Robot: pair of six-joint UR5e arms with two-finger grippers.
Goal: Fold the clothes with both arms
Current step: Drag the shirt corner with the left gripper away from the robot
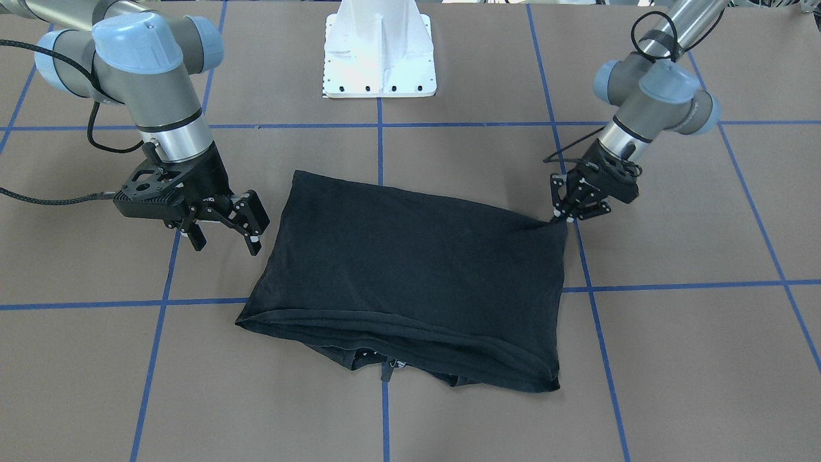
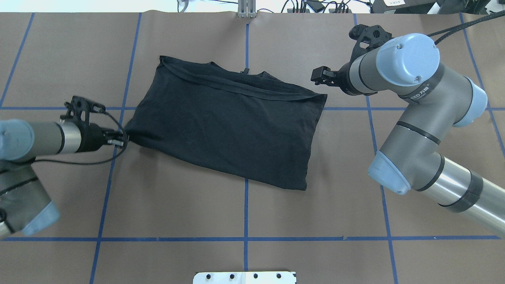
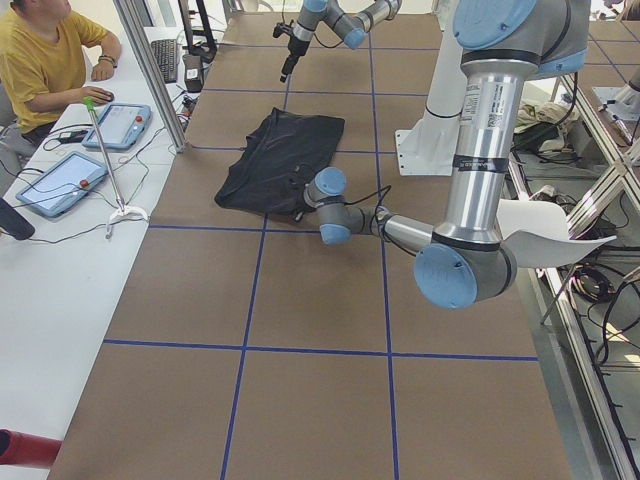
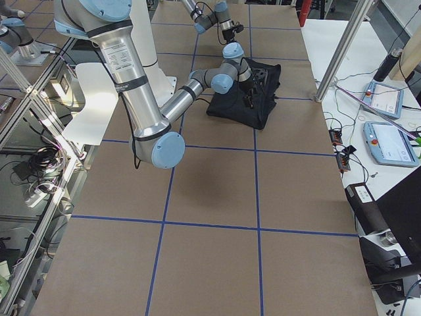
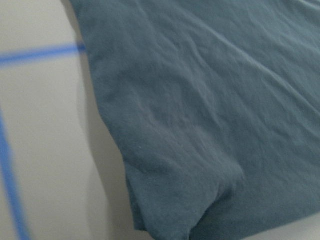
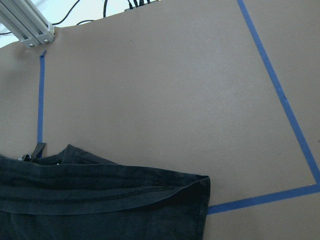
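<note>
I expect the black T-shirt to swing around as one folded bundle when I pull its hem corner, because the hem layers lie flat over tucked cloth.
The black T-shirt lies folded into a rough rectangle on the brown table; it also shows in the overhead view. Its graphic and logo are hidden. My left gripper is low at the shirt's corner on my left, shut on the cloth there. The left wrist view shows shirt fabric close up, with some of the taped table beside it. My right gripper is open and empty, above the table just beside the shirt's opposite edge. The right wrist view shows the shirt's hemmed corner below it, with no fingers in view.
The white pedestal base stands at the robot's side of the table. Blue tape lines mark a grid on the brown surface. An aluminium post stands at the far edge. An operator sits at a side desk with tablets.
</note>
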